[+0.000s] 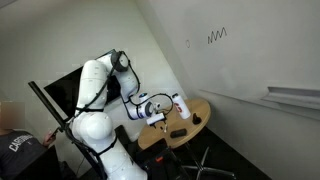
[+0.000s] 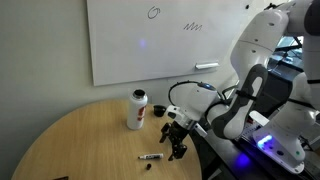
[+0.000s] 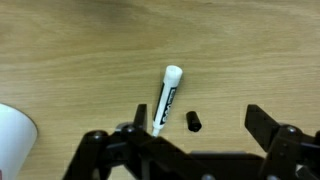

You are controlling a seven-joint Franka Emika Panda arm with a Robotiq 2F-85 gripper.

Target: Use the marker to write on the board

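I go on lowering my gripper toward the uncapped marker (image 2: 151, 156) before my fingers close around it, because my open fingers line up across the marker's thin body (image 3: 167, 97).
The marker (image 3: 165, 98) lies flat on the round wooden table (image 3: 70, 60), a thin white barrel with a dark label and its tip bare. Its small black cap (image 3: 194, 122) lies loose beside it. In an exterior view the marker (image 2: 151, 157) looks like a small white stick near the table's front edge. My gripper (image 3: 197, 135) is open and empty just above the table, with the marker's tip end near one finger. It also shows in both exterior views (image 2: 178, 148) (image 1: 158, 118). The large white board (image 2: 140, 50) (image 1: 245, 55) bears a black zigzag (image 2: 193, 26) (image 1: 217, 36).
A white bottle with a red logo (image 2: 136, 110) (image 1: 182, 105) stands on the table near my gripper; its white edge shows in the wrist view (image 3: 14, 140). A flat black block (image 1: 180, 132) lies on the table. A dark screen (image 1: 58, 95) stands behind the arm. The board has a ledge (image 2: 205, 66).
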